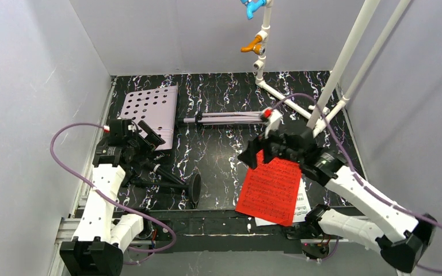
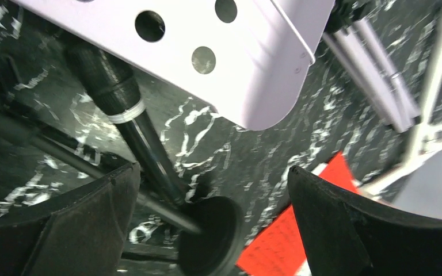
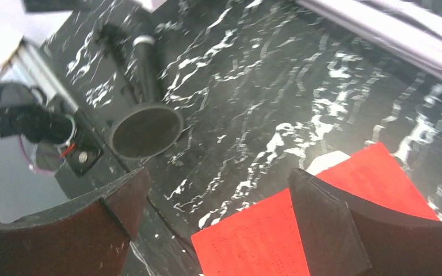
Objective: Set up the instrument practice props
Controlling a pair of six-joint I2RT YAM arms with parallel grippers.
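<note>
Next, my right gripper goes to the music stand lying flat (image 1: 152,108) and grabs its black clamp (image 1: 199,117) while my left gripper raises the plate's near edge. The red page comes after that.
The lilac perforated music stand (image 1: 149,108) lies flat at the back left, its folded tripod legs (image 1: 230,118) pointing right. The black microphone stand (image 1: 161,172) lies on its side, round base (image 1: 194,188) toward the middle. A red sheet-music page (image 1: 269,190) lies on a white page (image 1: 303,204) at the front. My left gripper (image 1: 149,135) is open and empty over the stand's near edge (image 2: 207,52) and the microphone (image 2: 112,86). My right gripper (image 1: 254,154) is open and empty above the red page's far left corner (image 3: 345,230).
A white pipe frame (image 1: 334,75) with an orange tap (image 1: 253,45) and a blue tap (image 1: 253,7) stands at the back right. Grey walls close in the black marbled table (image 1: 218,155) on three sides. The round base also shows in the right wrist view (image 3: 145,131).
</note>
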